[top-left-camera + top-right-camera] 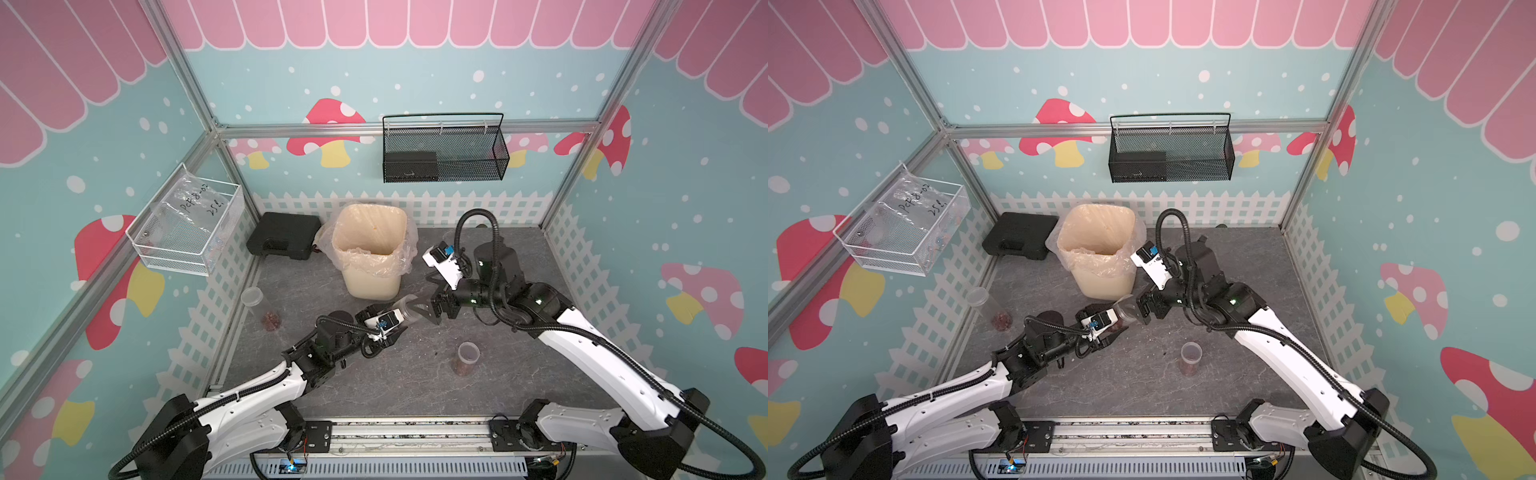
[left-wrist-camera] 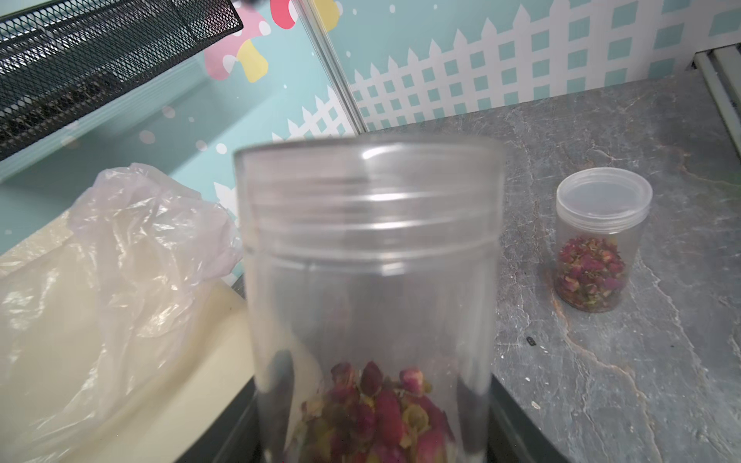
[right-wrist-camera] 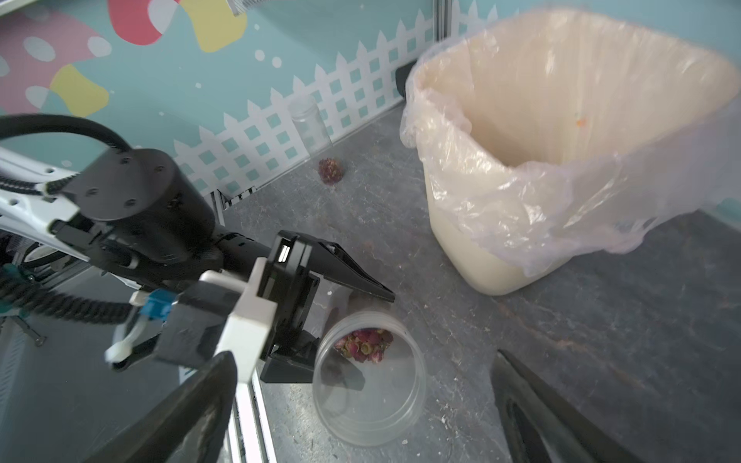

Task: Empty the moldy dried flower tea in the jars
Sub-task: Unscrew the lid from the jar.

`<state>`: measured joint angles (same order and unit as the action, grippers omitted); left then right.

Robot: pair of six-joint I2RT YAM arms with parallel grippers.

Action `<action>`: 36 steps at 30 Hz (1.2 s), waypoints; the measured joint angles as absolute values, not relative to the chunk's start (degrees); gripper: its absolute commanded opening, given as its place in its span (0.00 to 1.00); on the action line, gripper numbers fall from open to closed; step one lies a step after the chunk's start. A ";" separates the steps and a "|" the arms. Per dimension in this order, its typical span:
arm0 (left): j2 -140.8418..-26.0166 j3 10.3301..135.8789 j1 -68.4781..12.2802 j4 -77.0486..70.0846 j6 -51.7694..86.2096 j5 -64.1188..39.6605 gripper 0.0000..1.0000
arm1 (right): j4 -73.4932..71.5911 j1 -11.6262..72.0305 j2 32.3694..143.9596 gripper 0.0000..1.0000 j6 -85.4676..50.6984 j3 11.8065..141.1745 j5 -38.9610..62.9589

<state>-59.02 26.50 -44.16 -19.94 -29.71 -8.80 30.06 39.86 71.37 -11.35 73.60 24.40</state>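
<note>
The jar (image 3: 359,344) is at a slant across my right gripper's open fingers. I should turn my right gripper in line with it and move in before I close on the jar's top end (image 3: 370,385).
My left gripper (image 1: 398,321) (image 2: 371,401) is shut on a clear jar (image 1: 406,309) (image 1: 1126,311) (image 2: 369,260), held tipped on its side above the table. Reddish dried flower tea (image 2: 377,409) (image 3: 365,344) lies at its bottom end, between the fingers. The jar's top end (image 3: 369,381) points at my right gripper (image 1: 430,299) (image 3: 361,356), which is open with a jaw on each side of it, not touching. A second jar (image 1: 467,358) (image 2: 597,240) with tea stands at the front right. A third jar (image 1: 262,309) (image 3: 310,124) stands by the left fence.
The cream waste bin (image 1: 370,286) (image 3: 501,264) with its plastic liner stands just behind both grippers. A black case (image 1: 282,235) lies at the back left. A black mesh basket (image 1: 444,149) hangs on the back wall and a white wire basket (image 1: 187,224) on the left wall.
</note>
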 measured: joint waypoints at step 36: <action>-58.78 26.52 -41.69 -14.76 -24.43 -29.65 0.21 | 37.15 40.10 75.35 0.62 28.08 76.29 29.23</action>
<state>-58.78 26.52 -41.69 -14.76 -24.43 -29.65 37.15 40.10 75.35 28.08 76.29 29.23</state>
